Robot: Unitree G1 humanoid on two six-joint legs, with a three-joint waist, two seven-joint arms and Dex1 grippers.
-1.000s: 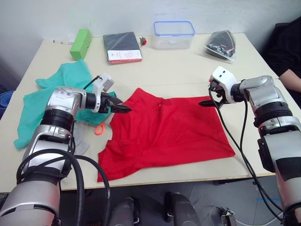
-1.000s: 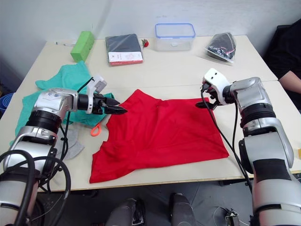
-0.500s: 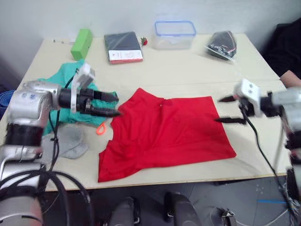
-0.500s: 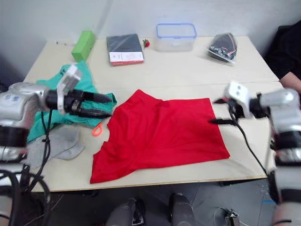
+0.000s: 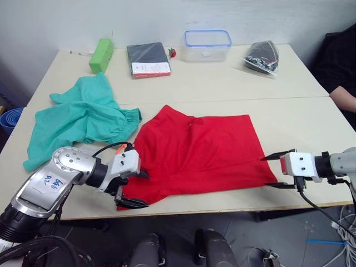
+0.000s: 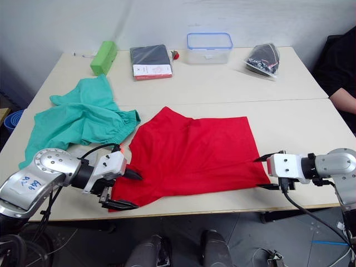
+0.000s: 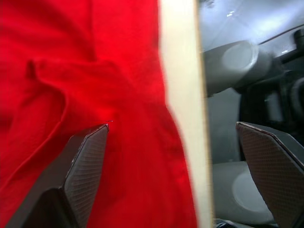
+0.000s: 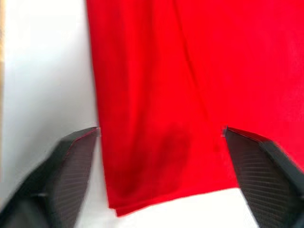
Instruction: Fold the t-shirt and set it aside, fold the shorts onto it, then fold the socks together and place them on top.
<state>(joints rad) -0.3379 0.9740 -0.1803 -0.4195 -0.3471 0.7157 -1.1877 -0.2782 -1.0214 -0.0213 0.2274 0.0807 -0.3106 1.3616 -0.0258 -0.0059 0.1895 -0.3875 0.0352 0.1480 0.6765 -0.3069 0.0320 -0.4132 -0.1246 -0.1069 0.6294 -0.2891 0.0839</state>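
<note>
A flap [image 5: 225, 179] lies along the t-shirt's near side, so the t-shirt should fold into a long, narrow piece when I bring the t-shirt's far corner [image 5: 248, 117] toward me.
The red t-shirt [image 5: 197, 153] lies spread flat in the middle of the table, collar toward the left. The teal shorts [image 5: 78, 119] lie crumpled to its left, an orange scissors handle near my left arm. That arm hides the socks. My left gripper [image 5: 143, 190] is open at the shirt's front-left corner by the table's front edge, with red cloth [image 7: 128, 118] between its fingers [image 7: 88, 161]. My right gripper [image 5: 266, 172] is open around the shirt's front-right corner [image 8: 156, 156], one finger on each side of it.
Along the back of the table stand a green box [image 5: 101, 55], a black packet [image 5: 149, 58], a clear tub with a blue lid [image 5: 207, 44] and a dark bag [image 5: 261, 55]. A person's arm [image 5: 342, 94] shows at the far right.
Both arms have come down from the shirt's back corners to its front corners near the table edge. Both grippers are still open. The head camera has shifted a little.
</note>
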